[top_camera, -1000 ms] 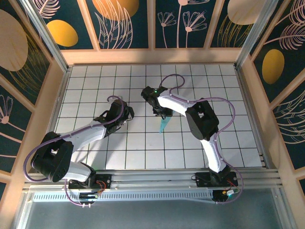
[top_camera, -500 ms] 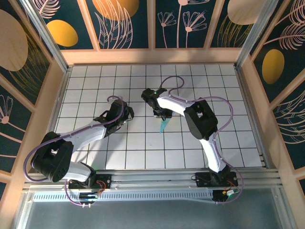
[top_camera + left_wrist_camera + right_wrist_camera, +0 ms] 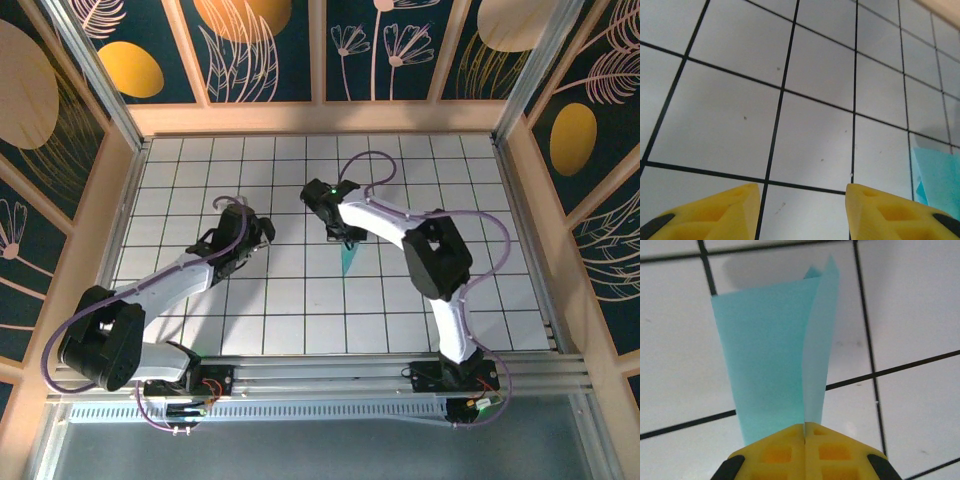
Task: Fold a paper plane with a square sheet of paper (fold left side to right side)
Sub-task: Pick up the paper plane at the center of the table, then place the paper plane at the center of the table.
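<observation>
The paper plane's far end [image 3: 349,248] is covered by my right gripper's wrist, so I should lift the paper plane and swing it until its wide flap [image 3: 765,357] faces my left gripper.
The paper plane [image 3: 347,258] is light-blue paper folded into a narrow dart, lying mid-table with its tip pointing toward the near edge. My right gripper [image 3: 343,237] sits at its middle, shut on it. In the right wrist view the yellow jaws [image 3: 805,432] are pressed together on the centre crease of the paper plane [image 3: 770,355], with one paler flap standing up on the right. My left gripper [image 3: 260,232] hovers about two tiles to the left, open, with bare tile between its fingertips [image 3: 802,200]. A corner of the paper plane [image 3: 937,175] shows at the right edge of the left wrist view.
The table [image 3: 200,180] is white tiles with black grid lines, boxed in by a wooden frame [image 3: 320,118]. A metal rail [image 3: 320,375] runs along the near edge. Purple cables [image 3: 365,165] loop over both arms.
The right gripper has closed on the folded paper. The left arm has drawn back to the left, away from the paper, and its jaws have opened a little.
</observation>
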You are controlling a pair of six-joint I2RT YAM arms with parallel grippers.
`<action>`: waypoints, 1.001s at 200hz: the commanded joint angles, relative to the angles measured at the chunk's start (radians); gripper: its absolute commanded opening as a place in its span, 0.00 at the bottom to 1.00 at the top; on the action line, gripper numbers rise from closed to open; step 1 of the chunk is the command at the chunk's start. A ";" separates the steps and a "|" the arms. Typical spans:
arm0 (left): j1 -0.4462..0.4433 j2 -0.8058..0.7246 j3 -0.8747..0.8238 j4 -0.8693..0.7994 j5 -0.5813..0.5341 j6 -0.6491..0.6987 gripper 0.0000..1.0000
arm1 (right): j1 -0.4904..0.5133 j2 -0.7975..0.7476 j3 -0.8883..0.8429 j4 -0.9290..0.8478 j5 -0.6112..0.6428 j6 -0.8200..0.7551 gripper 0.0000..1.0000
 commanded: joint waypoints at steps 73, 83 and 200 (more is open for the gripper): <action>0.182 -0.175 -0.093 0.090 0.202 -0.142 0.59 | -0.202 -0.497 -0.510 0.803 -0.533 -0.287 0.00; 0.185 -0.184 -0.095 0.100 0.215 -0.160 0.59 | -0.236 -0.525 -0.591 0.946 -0.654 -0.256 0.00; 0.185 -0.225 -0.131 0.118 0.217 -0.221 0.60 | -0.218 -0.175 -0.747 1.470 -1.035 -0.041 0.00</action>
